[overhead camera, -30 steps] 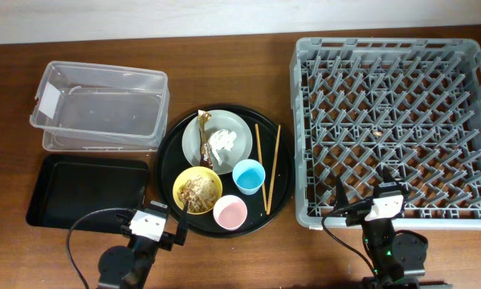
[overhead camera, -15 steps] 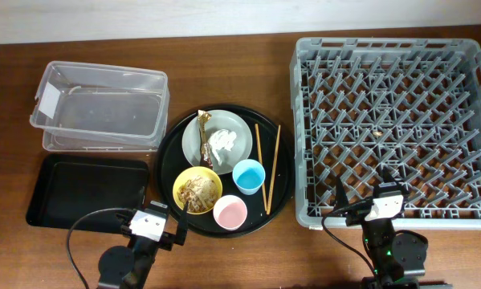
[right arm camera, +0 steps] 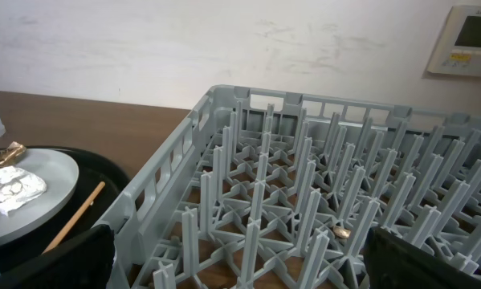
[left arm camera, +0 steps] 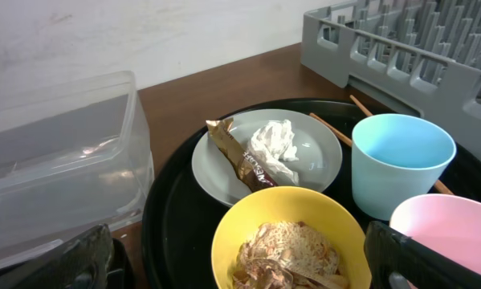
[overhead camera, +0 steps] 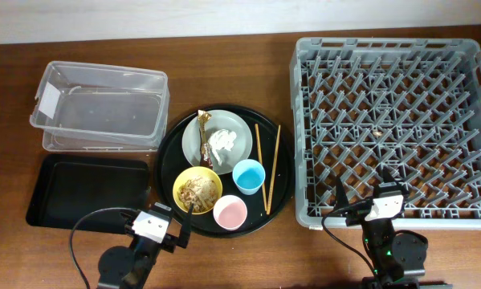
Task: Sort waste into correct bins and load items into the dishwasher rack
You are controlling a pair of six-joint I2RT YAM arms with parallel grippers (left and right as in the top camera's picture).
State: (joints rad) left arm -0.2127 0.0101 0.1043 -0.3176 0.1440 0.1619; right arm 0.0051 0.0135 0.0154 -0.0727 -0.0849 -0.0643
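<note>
My gripper will leave the blue cup (overhead camera: 249, 176) leaning tipped over when I load it, because slanted pegs (overhead camera: 357, 164) fill the dishwasher rack instead of a flat bottom.
On the round black tray, the grey-green plate (overhead camera: 238, 128) holds the crumpled wrapper (overhead camera: 221, 144). The yellow bowl (overhead camera: 197, 190) holds food scraps (left arm camera: 284, 253). The blue cup (overhead camera: 248, 177), pink cup (overhead camera: 230, 213) and chopsticks (overhead camera: 272, 164) lie beside them. My left gripper (overhead camera: 161, 217) is open and empty at the tray's near edge, its fingers either side of the yellow bowl in the left wrist view (left arm camera: 248, 261). My right gripper (overhead camera: 364, 193) is open and empty over the near edge of the dishwasher rack (overhead camera: 393, 120), as the right wrist view (right arm camera: 240, 257) shows.
The clear tub (overhead camera: 99, 108) stands at the back left and the shallow black tray (overhead camera: 83, 189) lies in front of it. The round black tray (overhead camera: 166, 152) lies between the bins and the rack. A small brown scrap (right arm camera: 341, 232) lies among the rack's pegs.
My left gripper has shifted slightly right, toward the yellow bowl. The right arm and the objects have not moved.
</note>
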